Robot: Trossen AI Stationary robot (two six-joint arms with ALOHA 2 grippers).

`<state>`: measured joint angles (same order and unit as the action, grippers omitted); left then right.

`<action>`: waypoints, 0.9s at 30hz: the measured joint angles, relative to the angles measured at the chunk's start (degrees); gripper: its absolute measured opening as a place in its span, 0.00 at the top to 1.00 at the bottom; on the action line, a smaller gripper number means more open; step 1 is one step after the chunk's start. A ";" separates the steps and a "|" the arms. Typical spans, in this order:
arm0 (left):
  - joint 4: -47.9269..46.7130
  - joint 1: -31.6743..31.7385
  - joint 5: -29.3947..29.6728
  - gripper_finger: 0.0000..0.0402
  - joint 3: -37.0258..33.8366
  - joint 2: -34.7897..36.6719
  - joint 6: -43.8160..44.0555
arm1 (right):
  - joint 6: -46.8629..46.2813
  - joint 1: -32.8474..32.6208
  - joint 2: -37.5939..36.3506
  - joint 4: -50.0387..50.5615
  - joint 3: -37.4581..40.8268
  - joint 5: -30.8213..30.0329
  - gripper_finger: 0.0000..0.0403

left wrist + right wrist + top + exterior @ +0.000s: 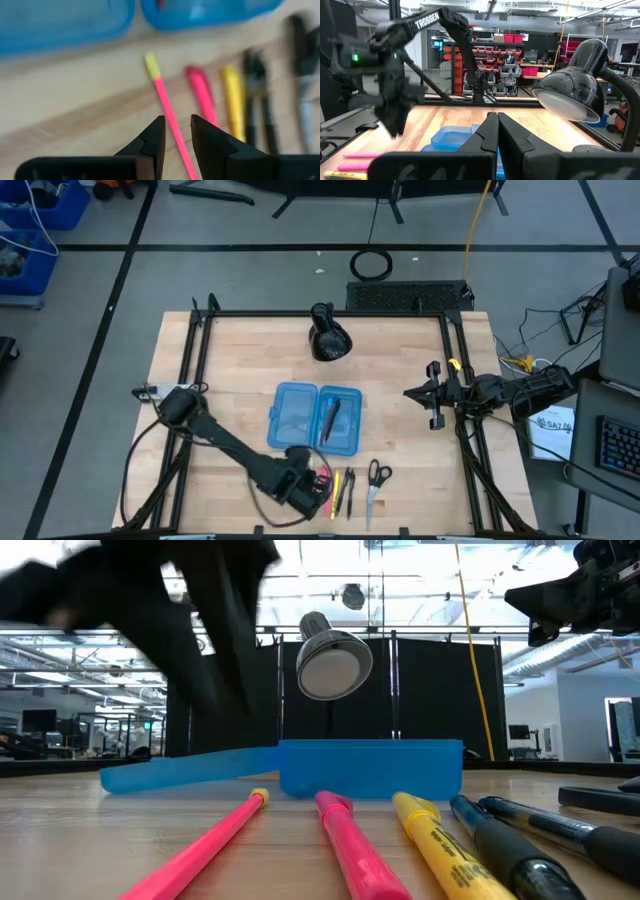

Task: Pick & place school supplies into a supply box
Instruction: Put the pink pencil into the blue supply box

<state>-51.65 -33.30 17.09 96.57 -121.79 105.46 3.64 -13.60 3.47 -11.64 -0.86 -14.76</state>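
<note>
My left gripper's fingers are too high above the pink pencil's body (176,131). I should open them wider and lower them around the pencil just below its yellow end (159,86).
The blue supply box (295,418) lies open in the middle of the table, and a dark pencil (330,418) is in its right half. Near the table's near edge lie a thin pink pencil (167,107), a pink marker (202,95), a yellow marker (232,100), black pens (255,95) and the scissors (375,480). My left gripper (177,120) hovers open over the pink pencil, one finger on each side of it, and the low view shows the pink pencil lying on the table. My right gripper (496,117) waits shut at the table's right edge (408,392).
A black desk lamp (328,338) stands near the far edge, behind the box. The low view shows the box's lid half (190,770) lying flat and its deeper half (370,770) just beyond the pens. Black frame rails run along both sides of the table.
</note>
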 joint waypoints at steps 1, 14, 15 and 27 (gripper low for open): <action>1.01 0.71 -2.11 0.77 0.05 -0.86 -0.23 | 0.00 0.01 0.04 0.03 0.00 0.00 1.00; 0.90 9.75 -16.30 0.77 0.50 -1.17 -12.01 | 0.47 0.01 1.03 1.27 0.00 -0.07 1.00; 0.86 10.18 -17.24 0.77 0.50 -1.19 -12.81 | 0.47 0.00 1.03 1.25 0.00 -0.07 1.00; -1.43 10.98 -18.22 0.77 0.50 -1.19 -11.46 | 1.57 0.00 1.03 1.68 0.00 -0.11 1.00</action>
<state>-53.08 -22.32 -1.13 97.08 -122.98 94.00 5.21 -13.61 4.49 -9.96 -0.86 -14.87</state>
